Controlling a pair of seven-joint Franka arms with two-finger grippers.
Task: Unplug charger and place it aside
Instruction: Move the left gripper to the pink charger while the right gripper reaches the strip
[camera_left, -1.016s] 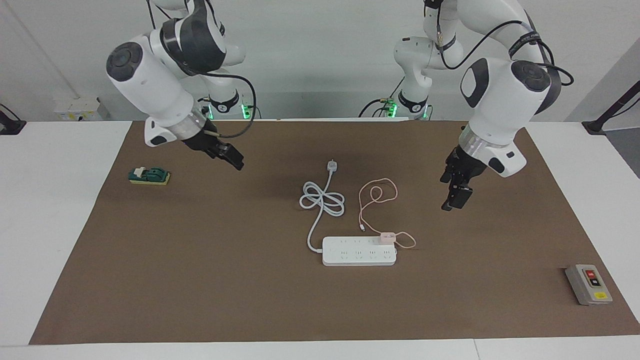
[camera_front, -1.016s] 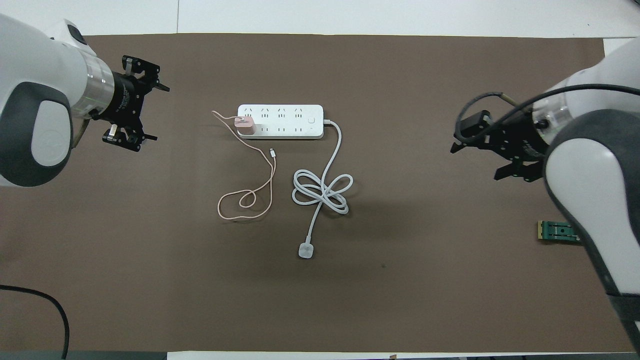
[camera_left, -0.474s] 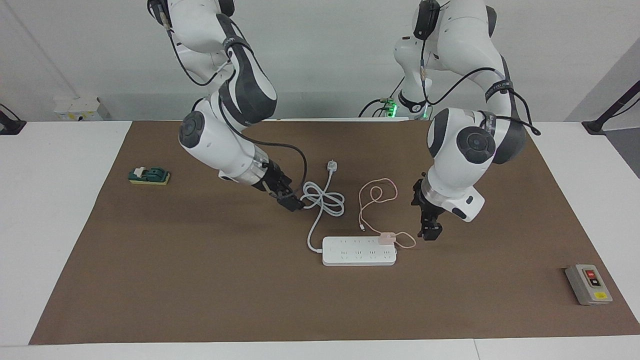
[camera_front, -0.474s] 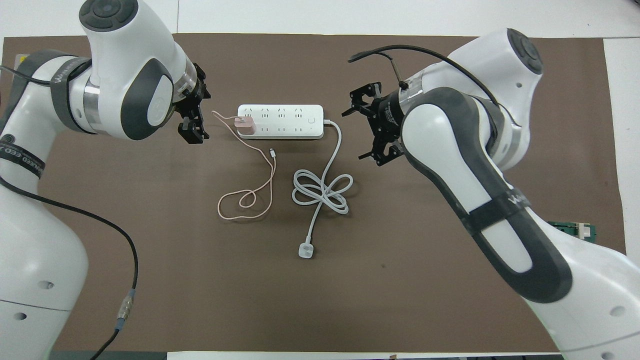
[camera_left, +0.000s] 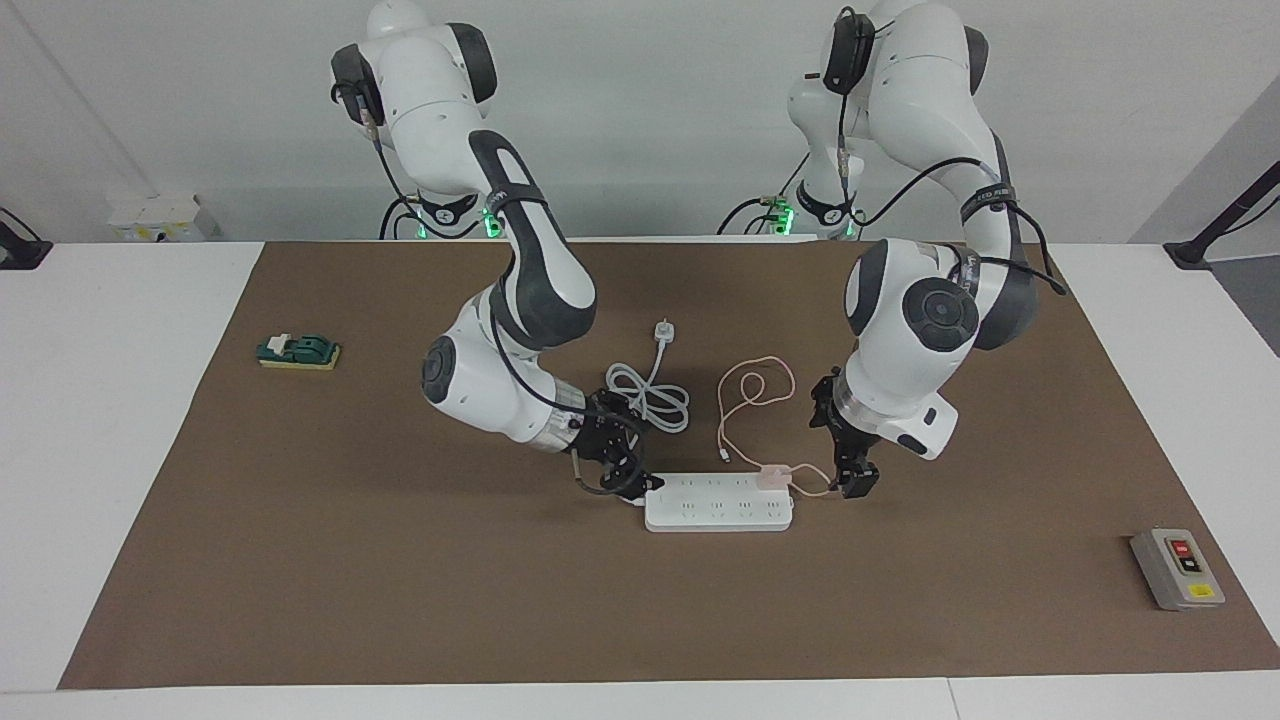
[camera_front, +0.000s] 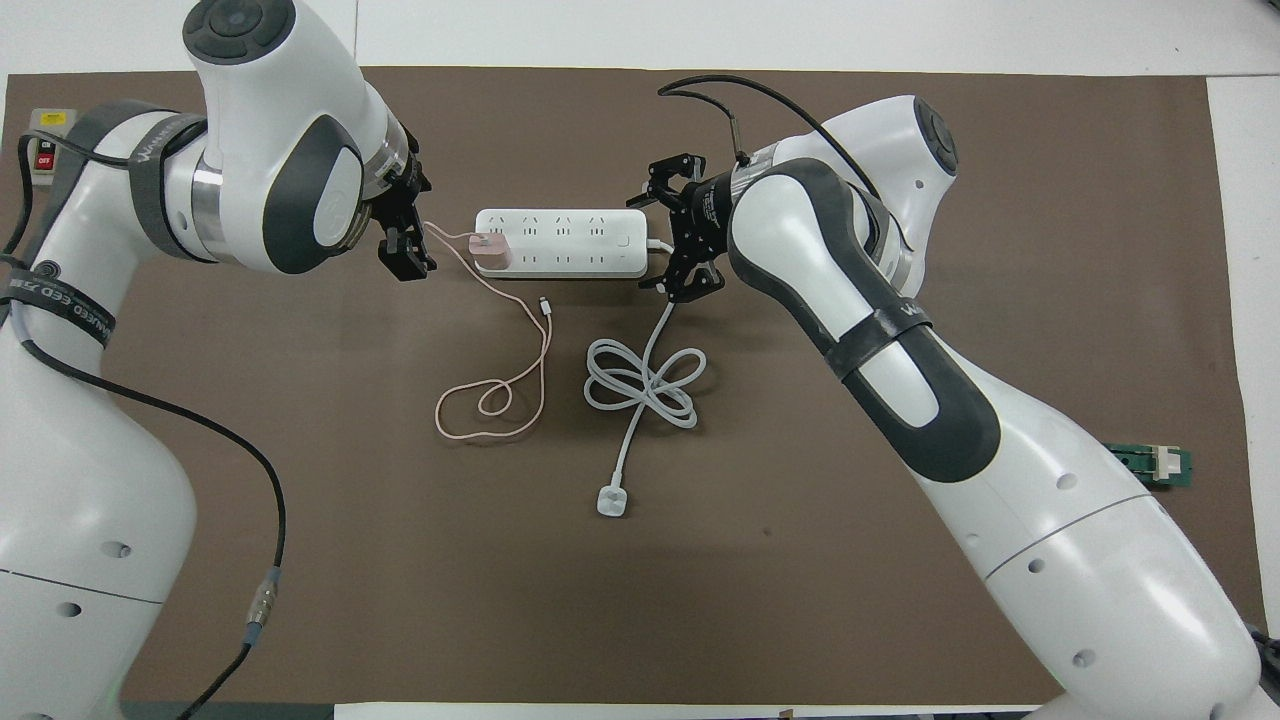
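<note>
The pink cable (camera_front: 542, 372) goes from the charger to a loose white end (camera_front: 546, 306). The whole cable will drag along when I carry the charger aside.
The pale-pink charger (camera_left: 773, 475) (camera_front: 490, 252) sits plugged into the white power strip (camera_left: 718, 508) (camera_front: 570, 243), at the strip's end toward the left arm. Its thin pink cable (camera_left: 755, 385) (camera_front: 500, 400) loops on the mat nearer to the robots. My left gripper (camera_left: 850, 475) (camera_front: 415, 235) is open and low beside the charger, a short gap away, over the cable. My right gripper (camera_left: 625, 470) (camera_front: 665, 240) is open and low at the strip's cord end, its fingers either side of that end.
The strip's thick white cord (camera_left: 645, 400) (camera_front: 640, 385) lies coiled nearer to the robots. A green switch block (camera_left: 298, 351) (camera_front: 1150, 465) lies toward the right arm's end. A grey button box (camera_left: 1177, 568) (camera_front: 40, 160) lies toward the left arm's end.
Both arms have swung in from the table's ends and come down. The left gripper is now beside the charger and the right gripper is at the strip's cord end. The strip and charger have not moved.
</note>
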